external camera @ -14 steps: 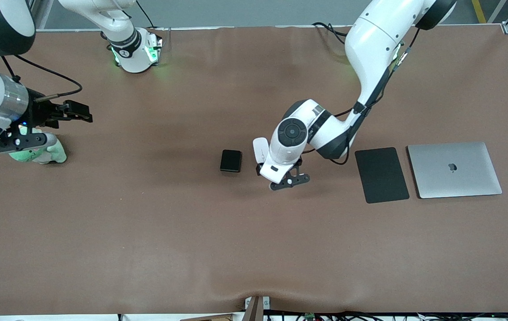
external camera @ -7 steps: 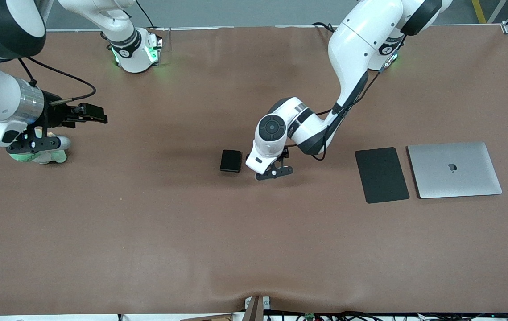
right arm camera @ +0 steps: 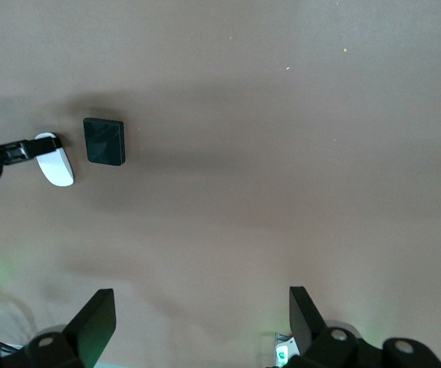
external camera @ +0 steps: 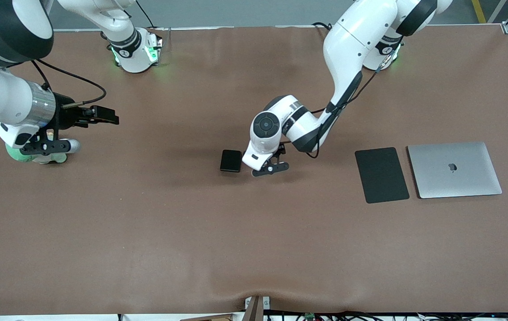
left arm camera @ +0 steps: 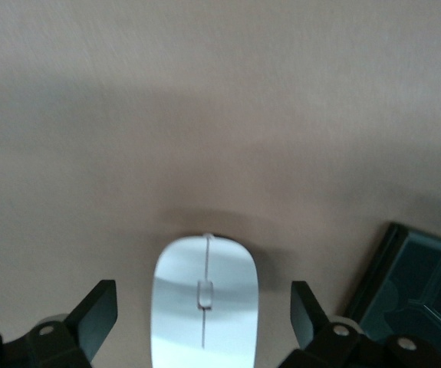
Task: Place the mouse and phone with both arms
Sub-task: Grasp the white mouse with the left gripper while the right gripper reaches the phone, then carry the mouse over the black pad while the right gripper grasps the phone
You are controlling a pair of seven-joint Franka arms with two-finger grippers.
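Observation:
The table is clear ahead of the rounded nose [left arm camera: 207, 242], so the white mouse [left arm camera: 204, 307] will come up free of any trailing cord when the robot lifts it.
The white mouse [left arm camera: 205, 307] lies on the brown table between the open fingers of my left gripper [left arm camera: 202, 322]; neither finger touches it. In the front view my left gripper [external camera: 268, 167] is low over the table's middle and its wrist hides the mouse. The black phone [external camera: 230, 160] lies flat beside it, toward the right arm's end, and also shows in the left wrist view [left arm camera: 412, 291]. My right gripper [external camera: 44, 146] is open and empty, up over the right arm's end of the table. The right wrist view shows its gripper [right arm camera: 202, 318], the mouse [right arm camera: 55, 169] and the phone [right arm camera: 103, 141].
A flat black mouse pad [external camera: 382, 174] and a closed silver laptop [external camera: 454, 169] lie side by side toward the left arm's end. A green and white object [external camera: 18, 154] sits on the table behind my right gripper, partly hidden by it in the front view. The table [external camera: 254, 249] is brown cloth.
My left gripper has moved toward the right arm's end and now straddles the mouse, hiding it in the front view. My right arm has shifted a little toward the table's middle.

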